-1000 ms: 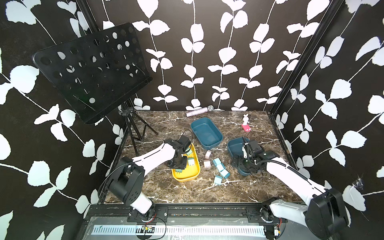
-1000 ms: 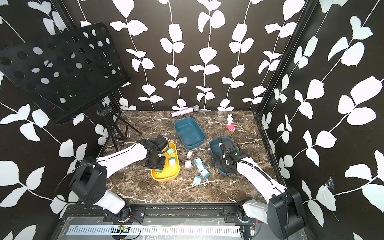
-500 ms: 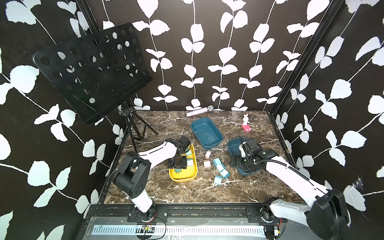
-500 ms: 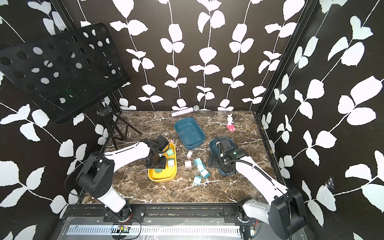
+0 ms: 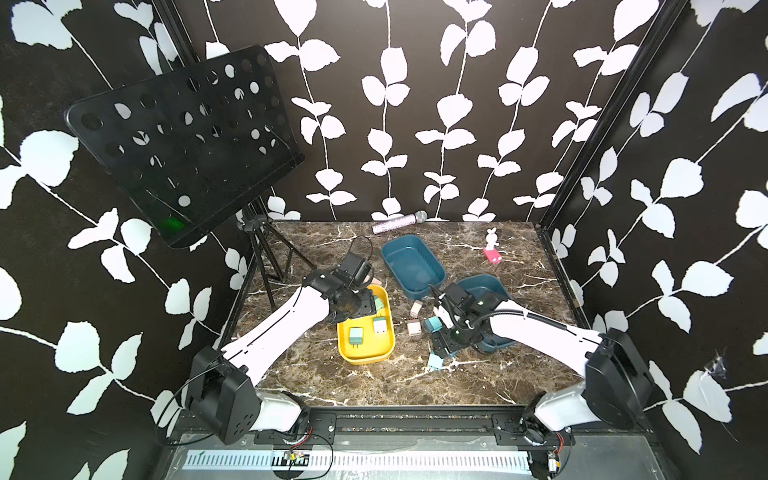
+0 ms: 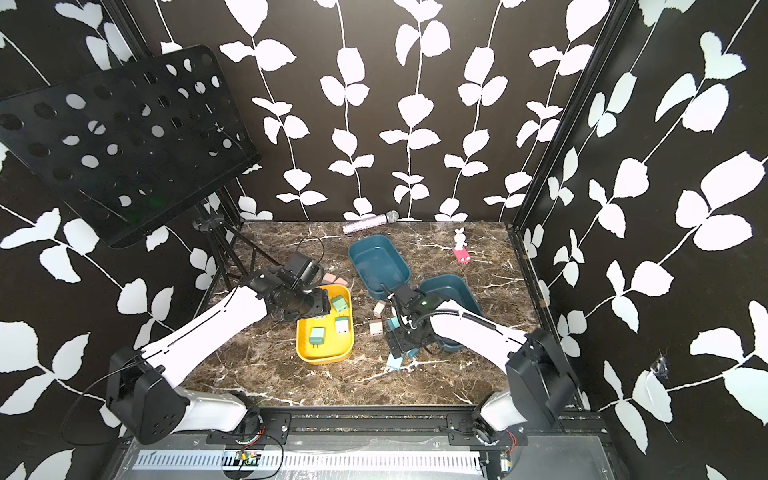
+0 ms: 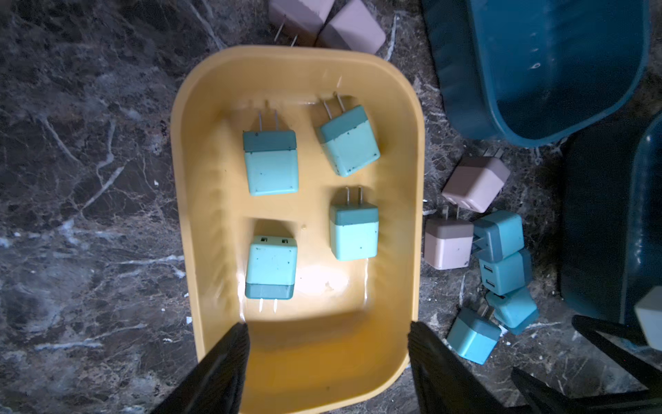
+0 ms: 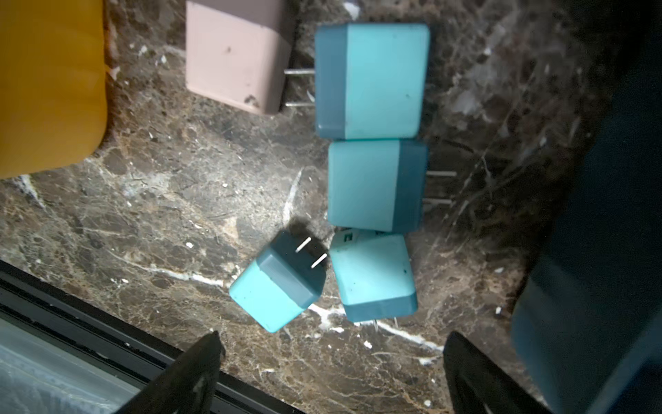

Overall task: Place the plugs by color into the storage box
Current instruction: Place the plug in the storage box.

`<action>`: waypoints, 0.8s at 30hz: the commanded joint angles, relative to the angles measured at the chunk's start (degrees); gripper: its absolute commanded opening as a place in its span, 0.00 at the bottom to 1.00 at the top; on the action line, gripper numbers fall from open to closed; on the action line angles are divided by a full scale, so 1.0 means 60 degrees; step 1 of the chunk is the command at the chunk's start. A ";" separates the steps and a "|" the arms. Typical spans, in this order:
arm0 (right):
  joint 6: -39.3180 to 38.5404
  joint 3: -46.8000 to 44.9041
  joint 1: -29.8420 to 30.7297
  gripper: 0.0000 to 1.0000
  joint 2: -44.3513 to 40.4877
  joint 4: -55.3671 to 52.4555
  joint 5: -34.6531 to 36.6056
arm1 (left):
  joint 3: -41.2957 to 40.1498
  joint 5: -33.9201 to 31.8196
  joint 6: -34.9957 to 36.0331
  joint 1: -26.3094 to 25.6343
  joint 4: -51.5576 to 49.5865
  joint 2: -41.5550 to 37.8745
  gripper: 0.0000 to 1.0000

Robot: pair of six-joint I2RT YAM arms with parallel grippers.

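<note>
My right gripper is crooked to the tipped light blue plug [image 8: 279, 281], which lies close beside the clustered plugs [image 8: 372, 267], so my gripper should turn and lift that plug out first.
Several mint green plugs [image 7: 271, 172] lie in the yellow storage box [image 7: 200, 200], which also shows in a top view [image 5: 365, 353]. My left gripper [image 7: 326, 333] hangs open over the box's far left part, holding nothing. Several light blue plugs [image 8: 372, 186] cluster on the marble, one tipped on its edge [image 8: 279, 290]. My right gripper [image 8: 333, 340] is open just above them, empty. Pink-beige plugs [image 7: 476, 182] lie between the yellow box and the blue cluster, and two more [image 7: 322, 21] lie past its far end. Two dark teal storage boxes [image 5: 411, 266] [image 5: 494, 291] stand behind.
A black music stand [image 5: 187, 141] on tripod legs [image 5: 270, 257] fills the back left. A microphone [image 5: 399, 222] lies at the back wall. A red block with a white rabbit [image 5: 492, 249] sits back right. A black rail [image 8: 89, 315] edges the table front.
My left gripper has gone from shut to open over the yellow box, and a green plug now lies free there. The right gripper has shifted from the teal box toward the blue plugs.
</note>
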 commanded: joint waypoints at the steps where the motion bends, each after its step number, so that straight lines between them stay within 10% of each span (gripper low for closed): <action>1: -0.1111 0.0543 0.0397 0.94 0.0566 -0.0233 0.0176 | -0.0534 0.0147 -0.0601 0.0027 0.0036 -0.0341 0.72; 14: 0.2446 0.2742 0.0701 0.91 0.1424 -0.3342 0.0414 | -0.0849 0.0162 -0.0698 0.0027 0.0136 -0.0497 0.72; 24: 0.4407 0.1827 0.0501 0.90 0.1677 -0.1869 -0.0229 | -0.1135 0.0407 -0.0451 0.0023 0.0392 -0.0205 0.72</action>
